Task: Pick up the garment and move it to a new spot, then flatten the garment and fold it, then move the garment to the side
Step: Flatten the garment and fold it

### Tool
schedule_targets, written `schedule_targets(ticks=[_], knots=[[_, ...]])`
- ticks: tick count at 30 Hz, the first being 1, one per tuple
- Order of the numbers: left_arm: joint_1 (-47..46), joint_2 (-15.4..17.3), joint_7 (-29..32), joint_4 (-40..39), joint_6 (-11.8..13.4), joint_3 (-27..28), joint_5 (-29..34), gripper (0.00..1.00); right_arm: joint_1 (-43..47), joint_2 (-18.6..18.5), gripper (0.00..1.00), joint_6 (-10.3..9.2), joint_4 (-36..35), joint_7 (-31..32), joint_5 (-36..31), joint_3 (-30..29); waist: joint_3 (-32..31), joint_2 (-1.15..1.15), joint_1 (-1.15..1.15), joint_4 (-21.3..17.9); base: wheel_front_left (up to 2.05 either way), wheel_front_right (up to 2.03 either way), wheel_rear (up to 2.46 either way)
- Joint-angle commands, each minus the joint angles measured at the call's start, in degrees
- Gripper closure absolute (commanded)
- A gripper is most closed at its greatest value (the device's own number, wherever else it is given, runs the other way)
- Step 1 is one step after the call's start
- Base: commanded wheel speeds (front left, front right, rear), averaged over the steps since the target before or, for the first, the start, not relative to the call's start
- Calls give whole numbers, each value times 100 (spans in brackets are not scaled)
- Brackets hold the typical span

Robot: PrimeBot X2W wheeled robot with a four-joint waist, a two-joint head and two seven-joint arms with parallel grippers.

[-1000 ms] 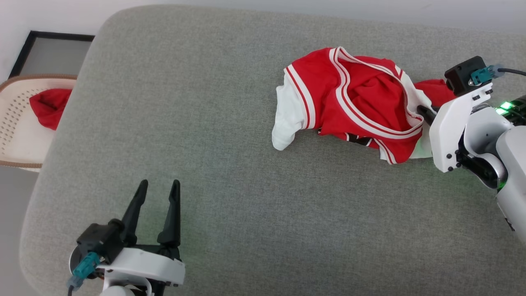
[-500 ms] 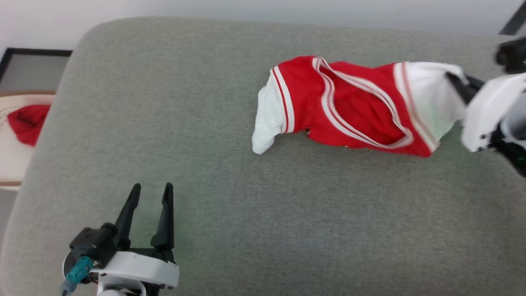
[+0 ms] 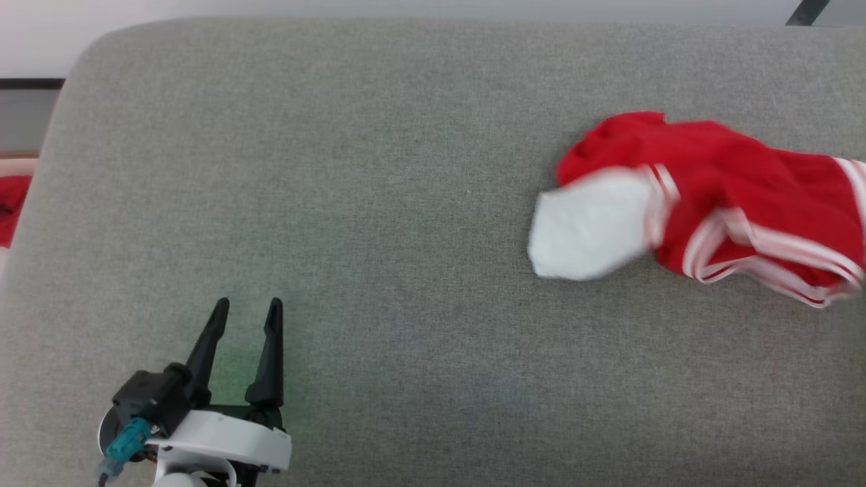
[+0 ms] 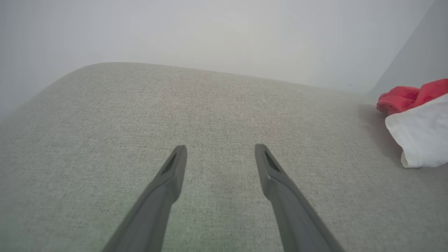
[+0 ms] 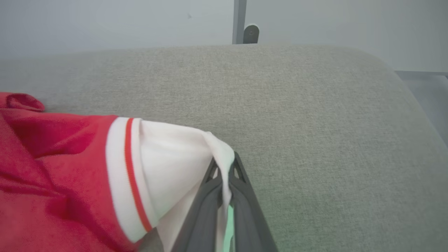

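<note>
I am about to pull the white sleeve. The striped trim (image 3: 767, 258) hangs down in a slack loop and the garment's red body (image 3: 735, 166) is bunched in folds, so I expect the body to stay crumpled after this pull and to need more pulling before it lies flat.
The garment (image 3: 710, 196), a red jersey with white sleeves and striped trim, lies stretched at the right of the grey cushion (image 3: 379, 203), running off the head view's right edge. Its loose white sleeve (image 3: 588, 233) points left. In the right wrist view my right gripper (image 5: 224, 168) is shut on the other white sleeve (image 5: 168, 164), the cloth pinched between the fingertips. My left gripper (image 3: 245, 312) stands open at the lower left, well apart from the garment, with nothing between its fingers. The left wrist view has that gripper (image 4: 218, 152) over bare cushion, the garment (image 4: 416, 129) at its right edge.
A red cloth (image 3: 5, 206) shows at the far left edge, beyond the cushion's rounded edge. A pale wall (image 3: 270, 10) runs behind the cushion. A grey post (image 5: 239, 21) stands behind the cushion in the right wrist view.
The right gripper has pulled the garment to the right by its sleeve, stretching it out. The head camera has also shifted. The left gripper has stayed open and still.
</note>
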Motion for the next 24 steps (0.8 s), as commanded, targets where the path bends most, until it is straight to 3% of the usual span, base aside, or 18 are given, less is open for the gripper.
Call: schedule_targets(ticks=[1, 9, 23, 24], knots=[[-73, 27, -1, 10, -37, -9, 11, 0, 87, 105, 100, -8, -6, -19, -101, -248, 41, 0, 0, -11, 0, 0, 0], [-154, 60, -1, 34, -31, -10, -22, 0, 323, 487, 100, -9, -198, 128, -643, -760, 171, 0, 0, -41, 0, 0, 0], [-304, 160, -1, 210, -39, -158, 21, 0, 167, 860, 100, -8, 314, -296, -1798, -1345, -13, 0, 0, -47, 0, 0, 0], [-296, 179, 0, 230, -39, -191, 6, 0, 164, 922, 62, -8, 366, -324, -1820, -1364, -43, 0, 0, -54, 0, 0, 0]])
